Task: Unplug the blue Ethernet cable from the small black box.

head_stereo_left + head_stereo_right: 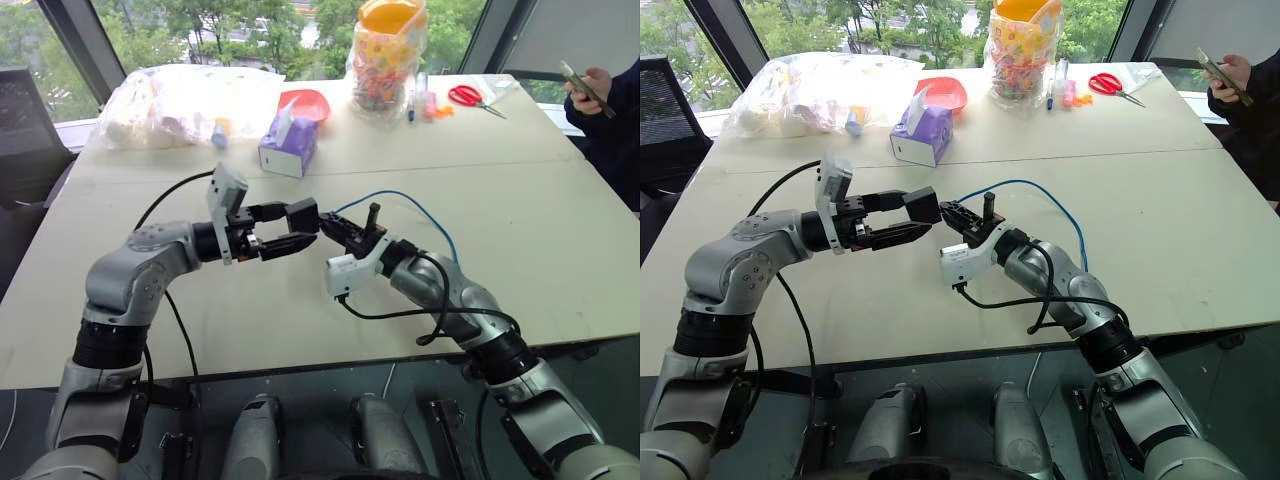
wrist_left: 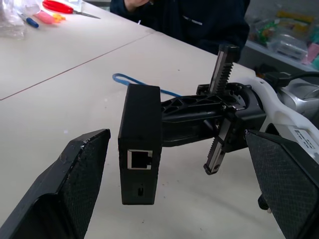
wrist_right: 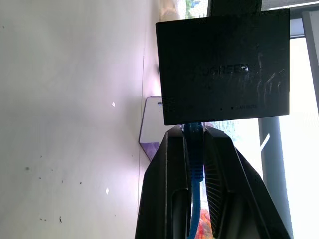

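Observation:
The robot's slanted right gripper has the black box hanging [image 3: 193,131] by the plug, so next the left gripper clamps the box [image 1: 302,215] before the right gripper lines up again behind the plug.
The small black box [image 2: 140,164] hangs in the air above the table, with an empty port facing the left wrist camera. The blue Ethernet cable [image 3: 194,169] is plugged into its other side. My right gripper [image 1: 331,226] is shut on the cable just behind the plug and holds the box up. From there the cable [image 1: 420,205] arcs back over the table behind my right arm. My left gripper [image 1: 293,230] is open, with its fingers [image 2: 75,184] on either side of the box and a gap to it on both sides.
A purple tissue box [image 1: 288,145], a red bowl [image 1: 306,101], a plastic bag [image 1: 185,100] and a jar of coloured items [image 1: 385,55] stand at the table's far side, with red scissors [image 1: 465,95] beside them. A person [image 1: 605,95] holding a phone sits at the far right.

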Action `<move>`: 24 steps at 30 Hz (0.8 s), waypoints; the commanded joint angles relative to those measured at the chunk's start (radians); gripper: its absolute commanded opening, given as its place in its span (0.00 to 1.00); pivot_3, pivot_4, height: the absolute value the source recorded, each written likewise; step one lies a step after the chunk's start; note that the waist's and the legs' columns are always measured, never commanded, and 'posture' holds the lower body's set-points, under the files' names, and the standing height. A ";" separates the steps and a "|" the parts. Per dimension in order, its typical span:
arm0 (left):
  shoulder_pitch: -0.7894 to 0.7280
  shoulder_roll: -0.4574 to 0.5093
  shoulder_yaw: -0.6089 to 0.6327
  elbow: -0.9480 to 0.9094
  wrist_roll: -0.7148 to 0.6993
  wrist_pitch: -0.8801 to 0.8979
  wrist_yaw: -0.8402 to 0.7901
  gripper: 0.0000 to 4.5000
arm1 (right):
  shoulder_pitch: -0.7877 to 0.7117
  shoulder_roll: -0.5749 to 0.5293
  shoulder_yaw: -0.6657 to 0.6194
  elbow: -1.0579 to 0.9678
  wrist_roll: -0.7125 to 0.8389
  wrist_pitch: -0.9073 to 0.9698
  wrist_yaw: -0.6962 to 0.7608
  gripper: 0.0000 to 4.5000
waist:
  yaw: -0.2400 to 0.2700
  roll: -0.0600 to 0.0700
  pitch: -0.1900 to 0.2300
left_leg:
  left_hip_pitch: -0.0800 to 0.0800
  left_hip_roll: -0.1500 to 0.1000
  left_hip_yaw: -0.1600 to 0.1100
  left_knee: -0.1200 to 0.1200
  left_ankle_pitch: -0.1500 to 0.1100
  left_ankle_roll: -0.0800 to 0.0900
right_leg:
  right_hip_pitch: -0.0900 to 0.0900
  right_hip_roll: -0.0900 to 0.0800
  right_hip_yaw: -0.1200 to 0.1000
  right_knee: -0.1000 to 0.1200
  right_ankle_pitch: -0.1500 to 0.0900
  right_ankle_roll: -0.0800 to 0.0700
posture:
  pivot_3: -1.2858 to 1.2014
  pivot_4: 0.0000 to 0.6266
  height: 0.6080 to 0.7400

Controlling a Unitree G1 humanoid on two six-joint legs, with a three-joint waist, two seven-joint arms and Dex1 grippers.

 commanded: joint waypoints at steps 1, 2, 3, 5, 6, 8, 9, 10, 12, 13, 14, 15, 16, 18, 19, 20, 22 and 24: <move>-0.024 -0.011 0.004 -0.006 0.008 -0.021 0.005 1.00 | -0.009 -0.011 -0.021 -0.066 0.000 -0.002 -0.024 0.01 | 0.000 0.000 0.000 | 0.000 0.000 0.000 0.000 0.000 0.000 | 0.000 0.000 0.000 0.000 0.000 0.000 | 0.52 0.24 0.96; -0.026 -0.015 0.004 -0.002 0.011 -0.023 0.004 1.00 | -0.011 -0.014 -0.024 -0.071 0.004 -0.004 -0.026 0.01 | 0.001 0.000 0.000 | 0.000 0.000 0.000 0.000 0.000 0.000 | 0.000 0.000 0.000 0.000 0.000 0.000 | 0.52 0.24 0.96; -0.027 -0.018 0.004 0.002 0.014 -0.025 0.004 1.00 | -0.012 -0.016 -0.026 -0.074 0.008 -0.005 -0.025 0.01 | 0.001 0.000 0.000 | 0.000 0.000 0.000 0.000 0.000 0.000 | 0.000 0.000 0.000 0.000 0.000 0.000 | 0.52 0.24 0.96; -0.027 -0.023 0.001 0.007 0.027 -0.037 0.006 0.83 | -0.012 -0.020 -0.029 -0.083 0.018 -0.006 -0.018 0.00 | 0.003 0.000 0.000 | 0.000 0.000 0.000 0.000 0.000 0.000 | 0.000 0.000 0.000 0.000 0.000 0.000 | 0.52 0.24 0.96; -0.027 -0.024 -0.003 0.010 0.035 -0.043 0.005 0.74 | -0.012 -0.023 -0.031 -0.088 0.021 -0.006 -0.015 0.00 | 0.003 0.000 0.000 | 0.000 0.000 0.000 0.000 0.000 0.000 | 0.000 0.000 0.000 0.000 0.000 0.000 | 0.52 0.24 0.96; -0.026 -0.025 -0.009 0.016 0.050 -0.056 0.000 0.53 | -0.014 -0.025 -0.031 -0.093 0.025 -0.004 -0.011 0.00 | 0.004 0.000 0.000 | 0.000 0.000 0.000 0.000 0.000 0.000 | 0.000 0.000 0.000 -0.001 0.000 0.000 | 0.52 0.24 0.96; -0.025 -0.026 -0.013 0.020 0.057 -0.064 -0.003 0.46 | -0.014 -0.026 -0.032 -0.097 0.028 -0.002 -0.007 0.00 | 0.004 0.000 0.000 | 0.000 0.000 0.000 0.000 0.000 0.000 | 0.000 0.000 0.000 -0.001 0.000 0.000 | 0.52 0.24 0.96; -0.025 -0.030 -0.017 0.024 0.062 -0.067 -0.005 0.37 | -0.014 -0.029 -0.035 -0.104 0.029 -0.003 -0.006 0.00 | 0.005 0.000 0.000 | 0.000 0.000 0.000 0.000 0.000 0.000 | 0.001 0.000 0.000 -0.001 0.000 0.000 | 0.52 0.24 0.96; -0.025 -0.031 -0.027 0.033 0.072 -0.076 -0.011 0.20 | -0.012 -0.034 -0.038 -0.120 0.034 -0.002 0.002 0.00 | 0.010 0.000 0.000 | 0.000 0.000 0.000 0.000 0.000 0.000 | 0.001 0.000 0.000 -0.001 0.000 0.000 | 0.52 0.24 0.96; -0.025 -0.030 -0.030 0.037 0.076 -0.080 -0.015 0.12 | -0.011 -0.036 -0.040 -0.128 0.039 -0.002 0.007 0.00 | 0.013 0.000 0.000 | 0.000 0.000 0.000 0.000 0.000 0.000 | 0.001 0.000 0.000 -0.001 0.000 0.000 | 0.52 0.24 0.96; -0.026 -0.029 -0.032 0.042 0.080 -0.084 -0.021 0.11 | -0.009 -0.037 -0.041 -0.136 0.048 0.000 0.017 0.00 | 0.015 0.000 0.000 | 0.000 0.000 0.000 0.000 0.000 0.000 | 0.001 0.000 0.000 -0.001 0.000 0.000 | 0.52 0.24 0.96; -0.026 -0.028 -0.033 0.045 0.081 -0.086 -0.024 0.11 | -0.009 -0.038 -0.042 -0.141 0.054 0.001 0.023 0.00 | 0.017 0.000 0.000 | 0.000 0.000 0.000 0.000 0.000 0.000 | 0.001 0.000 0.000 -0.001 0.000 0.000 | 0.52 0.24 0.96; -0.026 -0.028 -0.033 0.046 0.082 -0.088 -0.027 0.11 | -0.008 -0.038 -0.043 -0.144 0.058 0.003 0.027 0.00 | 0.018 0.000 0.000 | 0.000 0.000 0.000 0.000 0.000 0.000 | 0.001 0.000 0.000 -0.001 0.000 -0.001 | 0.52 0.24 0.96; -0.057 -0.025 -0.015 0.065 0.051 -0.064 -0.052 0.11 | -0.013 -0.034 -0.062 -0.158 0.182 0.029 0.124 0.21 | 0.021 0.000 0.000 | 0.000 0.000 0.000 0.000 0.000 0.000 | 0.001 0.000 0.000 -0.001 0.000 -0.001 | 0.52 0.24 0.96; -0.071 -0.022 -0.011 0.076 0.046 -0.059 -0.062 0.11 | -0.013 -0.031 -0.071 -0.164 0.266 0.060 0.195 0.29 | 0.023 -0.001 0.000 | 0.000 0.000 0.000 0.000 0.000 0.000 | 0.001 0.000 0.000 -0.001 0.000 -0.001 | 0.52 0.24 0.96; -0.079 -0.019 -0.008 0.084 0.045 -0.057 -0.070 0.11 | -0.013 -0.028 -0.077 -0.170 0.324 0.083 0.246 0.41 | 0.023 -0.001 0.000 | 0.000 0.000 0.000 0.001 0.000 0.000 | 0.001 0.000 0.000 -0.001 0.000 -0.001 | 0.52 0.24 0.96; -0.085 -0.004 -0.013 0.102 0.063 -0.082 -0.107 0.11 | -0.006 -0.034 -0.091 -0.192 0.465 0.188 0.399 0.61 | 0.023 -0.001 0.000 | 0.000 0.000 -0.001 0.001 0.000 0.000 | 0.003 0.000 0.000 -0.002 0.000 -0.001 | 0.52 0.24 0.96; -0.089 0.035 -0.020 0.114 0.070 -0.109 -0.184 0.11 | -0.027 -0.040 -0.149 -0.252 0.677 0.386 0.566 0.84 | 0.022 -0.001 0.000 | 0.001 0.000 -0.001 0.000 0.000 0.000 | 0.004 0.000 0.000 -0.003 0.000 -0.001 | 0.52 0.24 0.96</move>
